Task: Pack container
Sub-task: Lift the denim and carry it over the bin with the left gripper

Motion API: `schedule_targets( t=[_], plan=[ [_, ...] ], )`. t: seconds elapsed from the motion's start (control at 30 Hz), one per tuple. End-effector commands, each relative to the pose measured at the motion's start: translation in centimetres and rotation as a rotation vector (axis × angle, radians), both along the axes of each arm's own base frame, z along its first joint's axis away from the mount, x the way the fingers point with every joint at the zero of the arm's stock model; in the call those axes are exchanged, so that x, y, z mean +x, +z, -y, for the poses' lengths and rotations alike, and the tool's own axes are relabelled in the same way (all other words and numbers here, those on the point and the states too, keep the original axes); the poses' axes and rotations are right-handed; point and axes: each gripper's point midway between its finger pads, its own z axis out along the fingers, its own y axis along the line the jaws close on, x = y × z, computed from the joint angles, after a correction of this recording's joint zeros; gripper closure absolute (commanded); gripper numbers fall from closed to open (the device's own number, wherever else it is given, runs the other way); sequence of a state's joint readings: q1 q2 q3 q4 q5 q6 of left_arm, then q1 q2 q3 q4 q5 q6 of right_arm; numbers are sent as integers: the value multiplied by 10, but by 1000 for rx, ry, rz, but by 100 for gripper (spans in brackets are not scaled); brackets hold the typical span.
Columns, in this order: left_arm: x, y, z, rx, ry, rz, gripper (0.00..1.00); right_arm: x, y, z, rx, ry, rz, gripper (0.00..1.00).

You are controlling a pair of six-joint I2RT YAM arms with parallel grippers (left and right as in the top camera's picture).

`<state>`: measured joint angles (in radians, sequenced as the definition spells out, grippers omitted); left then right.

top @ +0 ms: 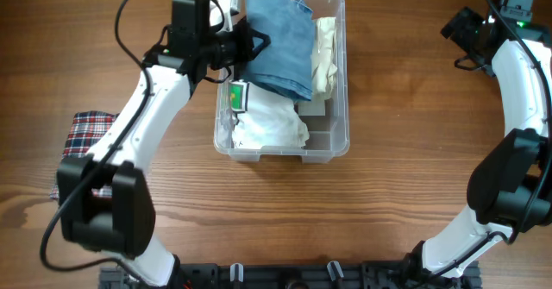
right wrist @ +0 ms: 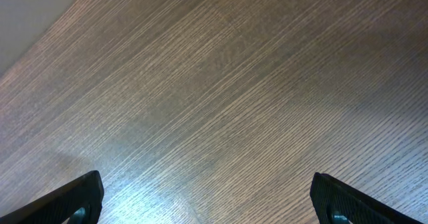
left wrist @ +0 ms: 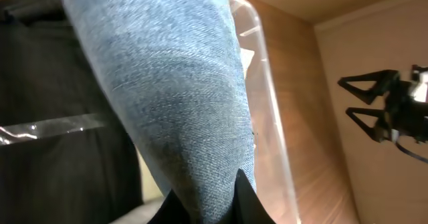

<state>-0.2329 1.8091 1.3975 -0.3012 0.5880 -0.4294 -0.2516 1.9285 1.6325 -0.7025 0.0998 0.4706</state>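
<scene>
Next, my left gripper opens and straightens the cloth inside (top: 285, 49) first, because the blue denim cloth lies at a slant with its far end over the container's rim.
The clear container (top: 342, 91) stands at the table's middle, holding a white cloth (top: 272, 121), a cream cloth (top: 326, 52) and a small green-labelled packet (top: 239, 97). A folded blue denim cloth (top: 280, 43) lies over the bin's far left part. My left gripper (top: 248, 46) is shut on its left edge. In the left wrist view the denim (left wrist: 174, 83) fills the middle, pinched between the black fingertips (left wrist: 251, 200), with the container's rim (left wrist: 267, 90) to the right. My right gripper (top: 459, 26) hovers open at the far right over bare wood, its fingertips (right wrist: 80, 197) wide apart.
A red plaid cloth (top: 90, 125) lies on the table at the left, partly under my left arm. The right gripper (left wrist: 368, 114) also shows in the left wrist view, beyond the bin. A beige wall borders the table's far side.
</scene>
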Motion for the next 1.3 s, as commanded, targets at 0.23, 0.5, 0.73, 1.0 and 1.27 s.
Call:
schedule_targets(
  t=[0.23,0.5,0.73,1.0,1.27],
  plan=[
    [21,-39,-11,79,53,-14,44,0,-9,-2,8,4,-15,0],
    [43,10,-29,157,39,148,28,0,-9,-2,9,3,-15,0],
    [60,62,-47,248,126,225,23,0,-9,-2,8,4,-15,0],
    [37,44,-26,343,59,173,87,0,-9,-2,8,4,-15,0],
    [3,-33,-15,589,41,-42,96,0,-9,-2,8,4,-15,0]
  ],
)
